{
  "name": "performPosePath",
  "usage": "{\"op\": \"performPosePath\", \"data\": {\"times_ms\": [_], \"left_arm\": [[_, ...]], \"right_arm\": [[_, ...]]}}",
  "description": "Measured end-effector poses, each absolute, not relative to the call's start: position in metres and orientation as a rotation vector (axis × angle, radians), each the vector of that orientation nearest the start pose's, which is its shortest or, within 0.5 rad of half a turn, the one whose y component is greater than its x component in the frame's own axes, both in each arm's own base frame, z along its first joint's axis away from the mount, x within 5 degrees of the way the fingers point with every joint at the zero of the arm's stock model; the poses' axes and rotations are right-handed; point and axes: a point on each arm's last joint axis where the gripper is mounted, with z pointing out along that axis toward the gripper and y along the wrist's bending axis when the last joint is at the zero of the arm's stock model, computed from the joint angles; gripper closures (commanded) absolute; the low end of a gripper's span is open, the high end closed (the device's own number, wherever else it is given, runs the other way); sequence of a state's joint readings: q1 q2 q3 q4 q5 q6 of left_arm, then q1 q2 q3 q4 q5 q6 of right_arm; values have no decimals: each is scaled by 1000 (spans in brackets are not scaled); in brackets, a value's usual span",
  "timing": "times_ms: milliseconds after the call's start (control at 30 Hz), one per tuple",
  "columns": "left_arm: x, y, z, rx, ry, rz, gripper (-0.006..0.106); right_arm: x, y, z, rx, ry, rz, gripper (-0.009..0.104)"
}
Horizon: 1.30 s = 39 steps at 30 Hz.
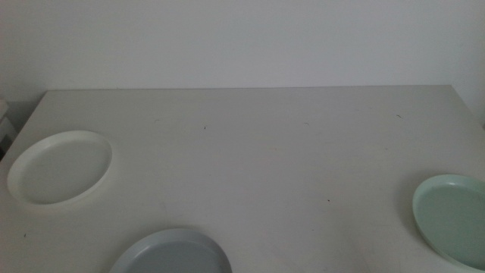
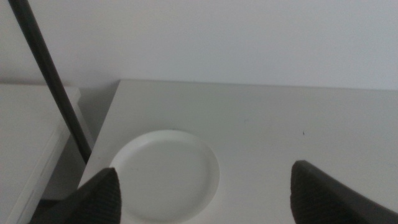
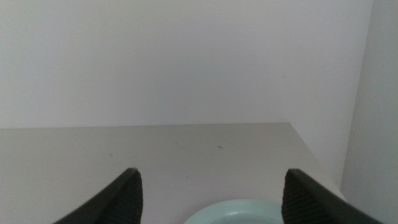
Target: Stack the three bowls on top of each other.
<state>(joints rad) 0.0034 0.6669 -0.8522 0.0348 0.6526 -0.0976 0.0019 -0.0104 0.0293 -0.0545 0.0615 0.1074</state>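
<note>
I expect the cream-white plate [image 1: 61,168] to nest in the grey-blue plate and hide it when I lower the cream-white plate onto it, because their shallow round rims [image 1: 173,233] look about equally wide.
The cream-white plate [image 1: 61,167] lies at the table's left side. The grey-blue plate [image 1: 173,254] lies at the front edge, left of centre, partly cut off. The pale mint green plate [image 1: 452,218] lies at the right edge. No arm shows in the middle view. My left gripper [image 2: 205,193] is open and empty, high above the cream-white plate [image 2: 165,175]. My right gripper [image 3: 208,193] is open and empty, high above the mint green plate [image 3: 239,213], of which only the far rim shows.
The white table [image 1: 258,152] ends at a pale wall at the back. A dark rod [image 2: 53,81] and a white side surface [image 2: 25,137] stand beyond the table's left edge. The table's right edge [image 3: 314,155] runs close to the green plate.
</note>
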Motion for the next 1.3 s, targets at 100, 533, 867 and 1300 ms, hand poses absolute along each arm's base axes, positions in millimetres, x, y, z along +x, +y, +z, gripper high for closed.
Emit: {"op": "performPosePath", "data": {"times_ms": [100, 533, 867, 1300], "left_arm": [[133, 2, 392, -94, 2040, -30, -5], [162, -4, 365, -119, 2476, -104, -5], [158, -7, 359, -134, 2579, -151, -5], [157, -5, 358, -134, 2584, -118, -5]], "right_arm": [[57, 0, 198, 43, 1563, 41, 38], [57, 0, 198, 43, 1563, 41, 38], [57, 0, 198, 43, 1563, 41, 38], [57, 0, 198, 43, 1563, 41, 38]]}}
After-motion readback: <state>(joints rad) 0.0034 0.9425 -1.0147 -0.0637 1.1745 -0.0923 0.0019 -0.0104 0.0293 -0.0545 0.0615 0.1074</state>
